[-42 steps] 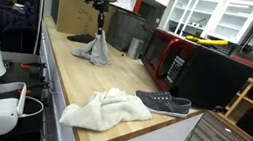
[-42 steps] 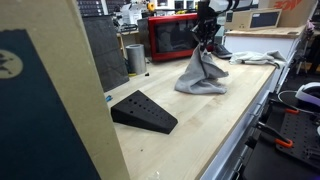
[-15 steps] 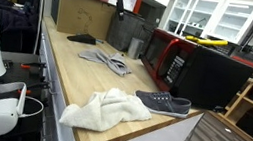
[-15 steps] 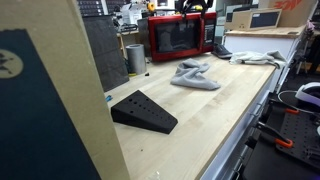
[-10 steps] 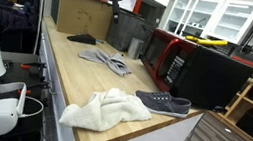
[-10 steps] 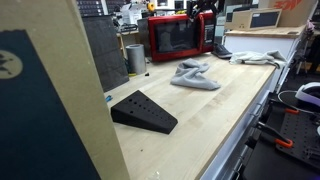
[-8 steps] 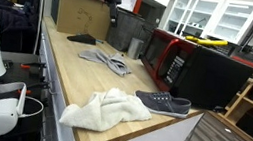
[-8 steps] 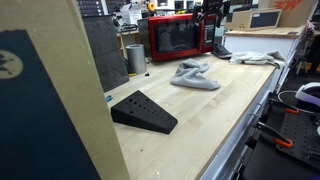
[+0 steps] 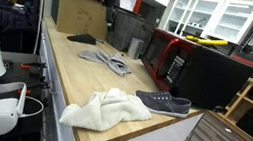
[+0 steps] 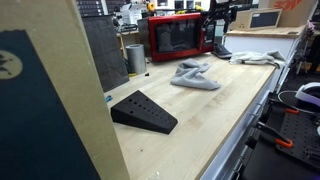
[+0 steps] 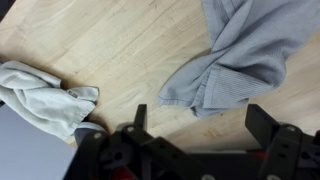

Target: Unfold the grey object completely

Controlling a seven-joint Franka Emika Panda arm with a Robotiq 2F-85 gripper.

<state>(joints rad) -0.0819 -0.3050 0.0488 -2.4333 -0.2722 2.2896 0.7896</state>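
Note:
The grey object's loose end (image 11: 177,91) is set apart from the white towel by open wood (image 11: 130,98), so the robot's gripper goes on down toward that end before its fingers close on it.
The grey object is a crumpled cloth (image 9: 104,59) (image 10: 195,75) lying loosely bunched and partly folded on the wooden counter. In the wrist view it fills the upper right (image 11: 245,50), with a folded edge toward the middle. My gripper (image 9: 109,15) (image 10: 218,24) hangs well above the counter, clear of the cloth. It is open, and in the wrist view (image 11: 200,125) bare wood and the cloth's edge show between its two black fingers (image 11: 264,124).
A white towel (image 9: 107,108) (image 11: 40,95) and a dark shoe (image 9: 163,102) lie near the counter's end. A black wedge (image 10: 145,111), a metal cup (image 10: 134,57), a red microwave (image 10: 178,37) and a cardboard box (image 9: 79,13) stand around the cloth.
The cloth, held up by my gripper earlier, now lies released on the counter. Over the last second the open gripper has shifted sideways above it, toward the white towel.

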